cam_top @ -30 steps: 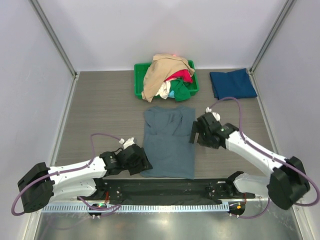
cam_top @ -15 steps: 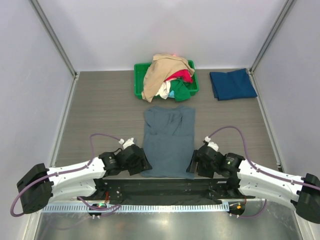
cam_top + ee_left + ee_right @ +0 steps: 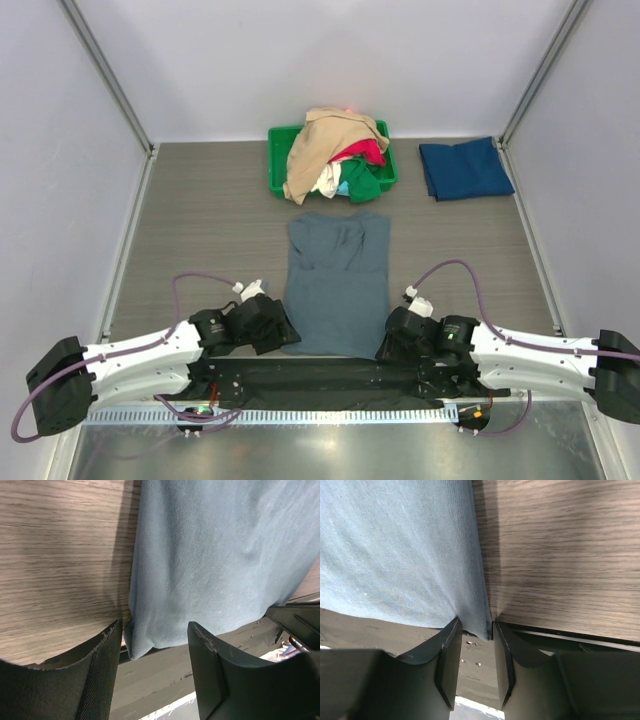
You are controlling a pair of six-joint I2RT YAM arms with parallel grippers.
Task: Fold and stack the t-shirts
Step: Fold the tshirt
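Observation:
Next, I close my left gripper on the hem's corner (image 3: pixel 138 641) because it lies loose between that gripper's open fingers. Then both grippers will fold the hem toward the collar (image 3: pixel 340 224).
A slate grey-blue t-shirt (image 3: pixel 338 280) lies flat on the table as a long strip, its hem at the near edge. My left gripper (image 3: pixel 275 330) is at the shirt's near left corner. In the left wrist view the left gripper (image 3: pixel 155 624) is open, and the corner of the shirt (image 3: pixel 220 555) sits loose between its fingertips. My right gripper (image 3: pixel 392 345) is at the near right corner. In the right wrist view the right gripper (image 3: pixel 475 622) has its narrow jaws pinching the corner of the shirt (image 3: pixel 395 545). A folded navy t-shirt (image 3: pixel 465 168) lies at the back right.
A green bin (image 3: pixel 275 170) at the back centre holds a heap of tees: tan (image 3: pixel 325 140), red (image 3: pixel 362 152), green (image 3: pixel 365 183) and white (image 3: pixel 325 182). The black base rail (image 3: pixel 330 375) runs just below the shirt's hem. Grey walls close in both sides.
The right arm has swung from the shirt's right edge near mid-length down to its near right corner, and its jaws have narrowed onto the cloth. The left gripper has barely moved.

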